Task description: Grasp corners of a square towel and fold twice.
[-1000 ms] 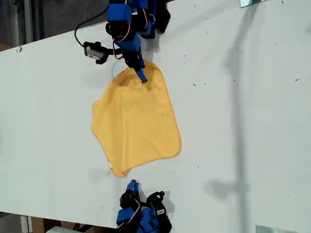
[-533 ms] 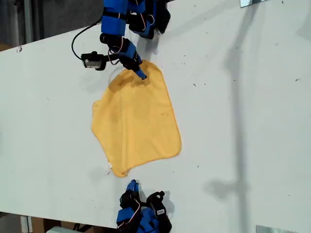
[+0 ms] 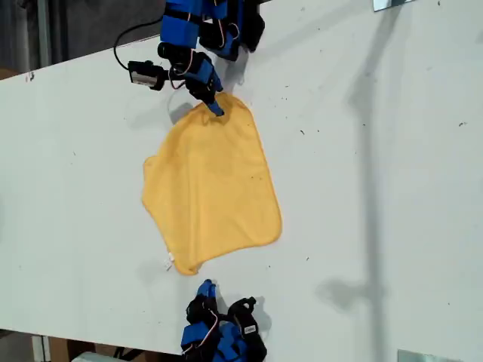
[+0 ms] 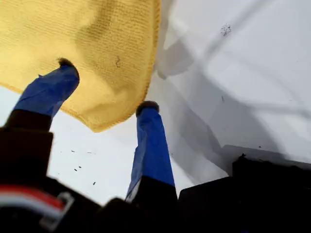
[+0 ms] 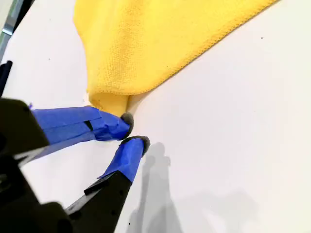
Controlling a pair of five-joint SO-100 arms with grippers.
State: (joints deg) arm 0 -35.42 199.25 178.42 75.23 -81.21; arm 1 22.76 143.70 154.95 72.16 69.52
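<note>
The yellow-orange towel [image 3: 215, 185] will pull straight and fold over into a flat rectangle when the robot's gripper carries the towel's corner across, because the towel's crooked side [image 3: 149, 172] bulges loosely.
The yellow-orange towel [image 3: 211, 185] lies spread flat on the white table [image 3: 377, 188]. My first gripper [image 3: 216, 108] is at the towel's corner nearest the exterior view's top. It is open, with one finger [image 4: 53, 85] hovering over the cloth [image 4: 97, 43] and the other finger [image 4: 151, 141] over bare table just off the hem. My second gripper [image 3: 205, 287] sits just off the corner [image 3: 183, 268] nearest the exterior view's bottom. It is shut, and its fingertips [image 5: 127, 120] stop beside that slightly raised corner [image 5: 109, 99] with nothing between them. A small white tag [image 3: 169, 263] sticks out there.
Both arm bases stand at the table edges, one at the exterior view's top [image 3: 215, 23] and one at its bottom [image 3: 223, 335]. A cable [image 3: 132, 41] loops beside the top arm. Bare table stretches across the exterior view's right.
My first gripper has drawn back along the towel toward the corner at the exterior view's top. The raised wrinkle there has flattened. My second gripper has not moved.
</note>
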